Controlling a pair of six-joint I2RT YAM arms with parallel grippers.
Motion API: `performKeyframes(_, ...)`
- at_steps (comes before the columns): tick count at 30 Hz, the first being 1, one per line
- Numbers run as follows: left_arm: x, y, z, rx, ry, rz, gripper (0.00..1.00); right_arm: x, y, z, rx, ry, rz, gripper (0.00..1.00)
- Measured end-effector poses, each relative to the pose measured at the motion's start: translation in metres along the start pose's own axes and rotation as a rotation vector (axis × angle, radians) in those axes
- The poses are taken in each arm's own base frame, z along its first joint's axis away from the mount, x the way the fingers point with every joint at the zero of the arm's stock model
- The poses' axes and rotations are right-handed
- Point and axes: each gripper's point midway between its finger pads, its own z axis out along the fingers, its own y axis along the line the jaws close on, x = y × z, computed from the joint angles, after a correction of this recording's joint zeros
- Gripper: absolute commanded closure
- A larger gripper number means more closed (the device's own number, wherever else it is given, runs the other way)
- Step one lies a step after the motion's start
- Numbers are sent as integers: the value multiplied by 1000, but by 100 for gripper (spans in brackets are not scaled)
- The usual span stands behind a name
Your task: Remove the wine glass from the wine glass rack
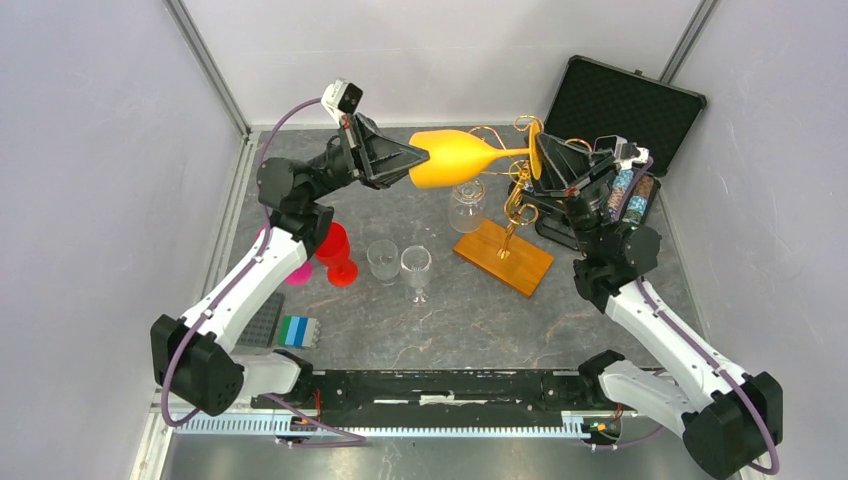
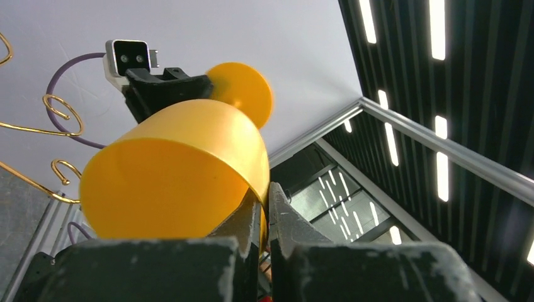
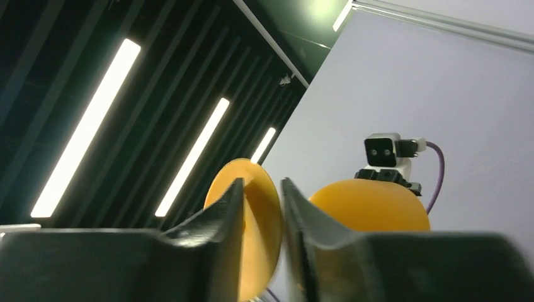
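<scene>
The robot's right gripper is around the orange wine glass's foot, so the right gripper should open before the left gripper sets the glass upright next to the clear glasses.
An orange wine glass is held sideways in the air between both grippers, left of the gold wire wine glass rack on its wooden base. My left gripper is shut on the bowl's rim; the left wrist view shows its jaws pinching the rim of the glass. My right gripper straddles the glass's round foot. In the right wrist view the foot sits between the closed-in jaws. Gold rack curls show at the left of the left wrist view.
A clear glass hangs upside down on the rack. Two clear glasses, a red glass and a pink one stand on the table. An open black case is back right. A block tray lies front left.
</scene>
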Motion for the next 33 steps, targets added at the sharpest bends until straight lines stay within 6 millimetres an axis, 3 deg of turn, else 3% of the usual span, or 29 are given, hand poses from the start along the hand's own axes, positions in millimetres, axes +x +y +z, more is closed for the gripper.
performKeyframes(9, 9, -30, 2, 39, 10, 130, 98, -1, -30, -1, 97, 10, -56, 26)
performKeyframes(12, 9, -36, 3, 19, -1, 194, 98, -2, -38, 1, 137, 16, -105, 18)
performKeyframes(19, 11, -57, -5, -133, -39, 451, 98, -3, -42, -5, 236, 25, -315, 16)
performKeyframes(23, 21, -66, -28, -308, -26, 632, 98, -8, -35, -9, 285, 20, -464, 17)
performKeyframes(28, 50, -39, -70, -496, 79, 697, 98, -9, -21, -8, 341, 51, -648, 18)
performKeyframes(33, 77, 21, -99, -638, 230, 598, 98, 1, -18, -13, 374, 157, -765, 20)
